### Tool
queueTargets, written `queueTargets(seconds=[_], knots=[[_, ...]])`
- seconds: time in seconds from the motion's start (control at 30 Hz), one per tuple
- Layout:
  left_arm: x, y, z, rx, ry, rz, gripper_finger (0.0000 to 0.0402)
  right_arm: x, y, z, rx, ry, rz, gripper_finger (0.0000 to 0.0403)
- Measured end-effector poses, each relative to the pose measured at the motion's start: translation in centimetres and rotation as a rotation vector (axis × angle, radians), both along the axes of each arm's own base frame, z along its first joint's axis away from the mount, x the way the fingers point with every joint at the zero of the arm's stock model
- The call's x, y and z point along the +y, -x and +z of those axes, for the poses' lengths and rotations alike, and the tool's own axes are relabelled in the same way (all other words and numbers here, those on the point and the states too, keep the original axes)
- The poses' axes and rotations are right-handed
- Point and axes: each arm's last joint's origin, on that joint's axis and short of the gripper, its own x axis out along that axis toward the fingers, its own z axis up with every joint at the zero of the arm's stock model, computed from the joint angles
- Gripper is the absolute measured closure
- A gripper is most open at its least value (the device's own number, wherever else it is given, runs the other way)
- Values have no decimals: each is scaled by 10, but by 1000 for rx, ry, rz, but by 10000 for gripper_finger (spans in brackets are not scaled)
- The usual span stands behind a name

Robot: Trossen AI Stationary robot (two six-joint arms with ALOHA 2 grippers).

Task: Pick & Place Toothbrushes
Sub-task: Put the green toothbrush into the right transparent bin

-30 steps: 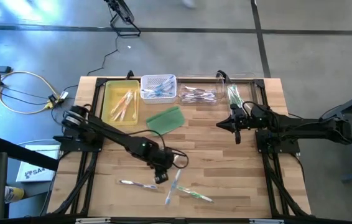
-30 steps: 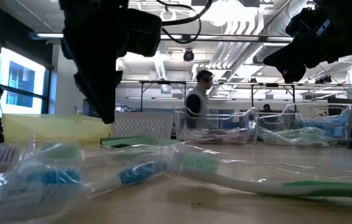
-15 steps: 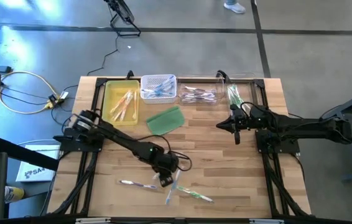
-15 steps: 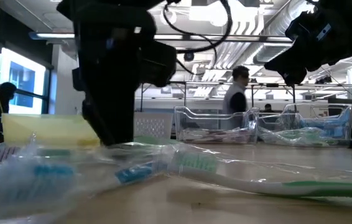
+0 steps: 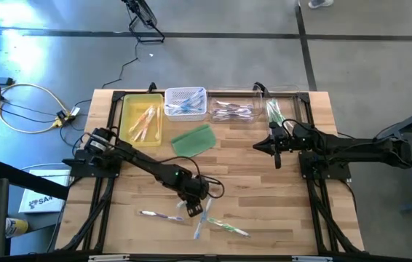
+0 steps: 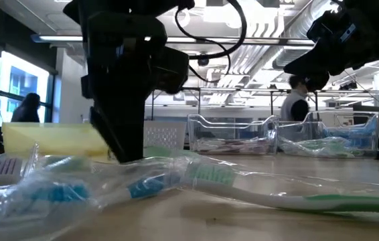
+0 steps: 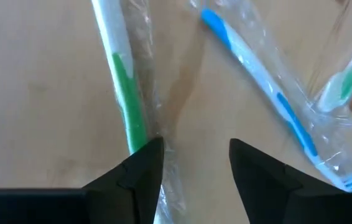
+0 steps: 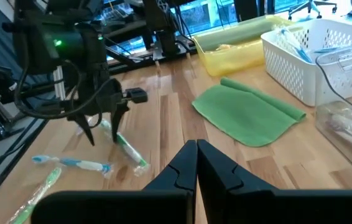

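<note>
The green toothbrush's handle (image 7: pixel 128 115) is under one finger of the robot's left gripper, so the fingers should shift over and center around it before they close.
Four wrapped toothbrushes lie flat on the wood near the table's front edge: one (image 5: pixel 159 215) to the left and three (image 5: pixel 204 218) (image 5: pixel 228 227) close together. My left gripper (image 5: pixel 196 209) stands open, low over the three. In the left wrist view its fingers (image 7: pixel 191 162) straddle the clear wrapper of a green-and-white toothbrush (image 7: pixel 121 87), and a blue-and-white toothbrush (image 7: pixel 269 87) lies beside it. The right wrist view shows that gripper (image 8: pixel 104 134) over the green toothbrush (image 8: pixel 128 151). My right gripper (image 5: pixel 275 151) hangs shut above the table's right half. My left gripper comes at the green toothbrush from above, slanting. One fingertip (image 7: pixel 146 155) stands at the handle (image 7: pixel 135 134) and the wrapper runs between the fingers. Whether a finger touches it I cannot tell. The toothbrush lies flat on the table.
Along the far edge stand a yellow bin (image 5: pixel 140 120), a white basket (image 5: pixel 185 102) and two clear bins (image 5: pixel 231 110) (image 5: pixel 275 109), all holding toothbrushes. A flat green pad (image 5: pixel 193 140) lies before them. A person walks in the room beyond (image 6: pixel 296 100).
My left gripper has come down and gone a little toward the table's near right, onto the three wrapped toothbrushes, staying open. The toothbrushes have kept their places. My right arm has kept still.
</note>
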Motion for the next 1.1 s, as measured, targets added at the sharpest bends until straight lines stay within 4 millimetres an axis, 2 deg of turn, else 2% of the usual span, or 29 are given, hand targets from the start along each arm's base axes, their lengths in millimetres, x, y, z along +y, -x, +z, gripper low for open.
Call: queueTargets(seconds=[0.3,0.4,0.53,0.7,1.1], knots=[[22,-19,38,-79,-30,-111,222,0,0,-1,11,-10,1,400],[27,-19,43,-53,-72,-109,222,0,0,-2,16,-12,2,400],[28,-14,43,6,-103,-98,222,0,0,-2,16,-12,2,400],[27,-3,29,101,-97,-27,222,0,0,-2,18,-12,1,400],[6,3,25,72,-146,3,222,0,0,-2,18,-9,0,400]])
